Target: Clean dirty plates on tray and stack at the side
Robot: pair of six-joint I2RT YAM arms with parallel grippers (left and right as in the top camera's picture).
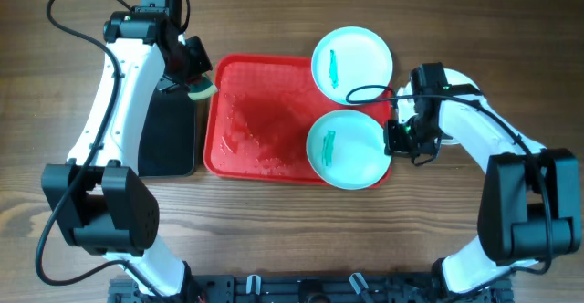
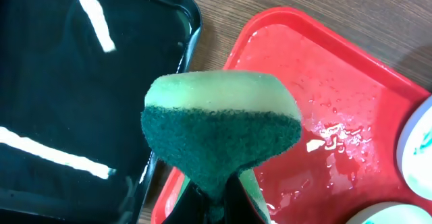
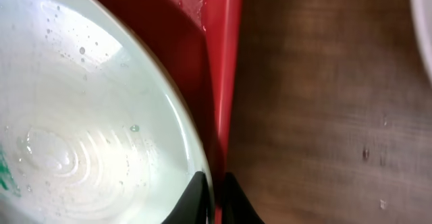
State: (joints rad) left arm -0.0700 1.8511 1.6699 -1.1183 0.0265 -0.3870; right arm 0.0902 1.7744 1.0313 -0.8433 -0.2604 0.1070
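The pale aqua plate's rim crowds the red tray's edge [image 1: 387, 172], far from the sponge, so my right gripper should retake the plate's rim and slide the plate toward the tray's middle [image 1: 278, 139].
The red tray [image 1: 260, 111] lies mid-table, wet. Three plates show; the third is partly hidden by my right arm. A pale plate [image 1: 352, 61] with a teal smear overlaps the tray's far right corner. A pale aqua plate [image 1: 345, 148] with a teal smear sits at the tray's near right corner. My right gripper [image 1: 394, 137] is shut on this plate's right rim; in the right wrist view the fingers [image 3: 212, 198] straddle the rim of the plate [image 3: 88, 116] beside the tray's edge [image 3: 226, 62]. My left gripper [image 1: 193, 73] is shut on a green sponge [image 2: 223, 129] above the tray's left edge [image 2: 324, 102].
A smaller black tray [image 1: 169, 134] lies left of the red tray and shows glossy in the left wrist view [image 2: 67, 82]. Bare wood table [image 3: 324, 116] lies right of the plates. Arm cables run over the far left.
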